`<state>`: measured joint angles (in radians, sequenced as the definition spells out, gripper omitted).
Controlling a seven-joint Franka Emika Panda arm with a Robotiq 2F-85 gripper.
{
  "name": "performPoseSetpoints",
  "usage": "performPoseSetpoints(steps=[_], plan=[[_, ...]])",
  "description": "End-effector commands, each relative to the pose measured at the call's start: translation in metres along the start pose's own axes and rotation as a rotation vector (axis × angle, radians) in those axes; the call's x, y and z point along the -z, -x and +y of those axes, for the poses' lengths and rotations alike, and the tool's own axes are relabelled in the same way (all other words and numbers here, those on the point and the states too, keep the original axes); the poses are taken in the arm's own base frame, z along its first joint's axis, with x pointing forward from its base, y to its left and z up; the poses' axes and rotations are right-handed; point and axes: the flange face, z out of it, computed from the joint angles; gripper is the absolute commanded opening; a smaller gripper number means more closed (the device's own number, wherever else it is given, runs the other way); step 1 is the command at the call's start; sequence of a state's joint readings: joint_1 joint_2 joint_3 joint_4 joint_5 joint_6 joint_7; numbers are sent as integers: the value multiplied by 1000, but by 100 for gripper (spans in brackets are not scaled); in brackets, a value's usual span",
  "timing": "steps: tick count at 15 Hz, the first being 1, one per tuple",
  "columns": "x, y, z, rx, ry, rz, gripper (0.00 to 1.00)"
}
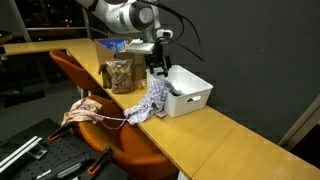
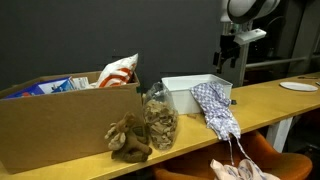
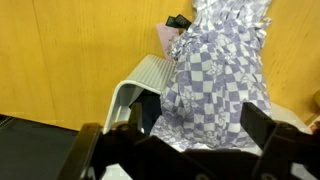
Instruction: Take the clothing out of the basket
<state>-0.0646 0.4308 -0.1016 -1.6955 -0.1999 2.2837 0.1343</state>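
Observation:
The checkered cloth is still hanging over the white basket's rim (image 2: 204, 86), so the robot's gripper needs to go down, pinch the cloth (image 2: 215, 90) next to the basket's rim and take it toward the orange chair.
A lavender-and-white checkered cloth (image 1: 150, 98) hangs over the rim of the white basket (image 1: 192, 97) and lies partly on the wooden table. Both show in the other exterior view too, the cloth (image 2: 216, 108) draped over the front corner of the basket (image 2: 180, 92). My gripper (image 1: 158, 62) hovers just above the basket and cloth, also seen in an exterior view (image 2: 228, 56). In the wrist view the cloth (image 3: 215, 80) fills the space below my gripper (image 3: 200, 132), whose fingers are spread wide and hold nothing. The basket rim (image 3: 140, 82) shows to the left.
A clear bag (image 2: 158, 122) and a brown plush (image 2: 130, 140) stand on the table by a cardboard box (image 2: 60, 125) of packets. An orange chair (image 1: 75, 75) with a pink garment (image 1: 88, 112) stands beside the table. A white plate (image 2: 298, 86) lies far along it.

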Motion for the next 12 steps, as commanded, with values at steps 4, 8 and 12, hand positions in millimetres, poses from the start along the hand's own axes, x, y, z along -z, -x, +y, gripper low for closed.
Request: performPoseSetpoints(steps=[4, 8, 12], plan=[[-34, 23, -7, -255, 85, 78, 100], [-66, 36, -6, -303, 124, 68, 100], [-85, 37, 5, -299, 163, 93, 100]])
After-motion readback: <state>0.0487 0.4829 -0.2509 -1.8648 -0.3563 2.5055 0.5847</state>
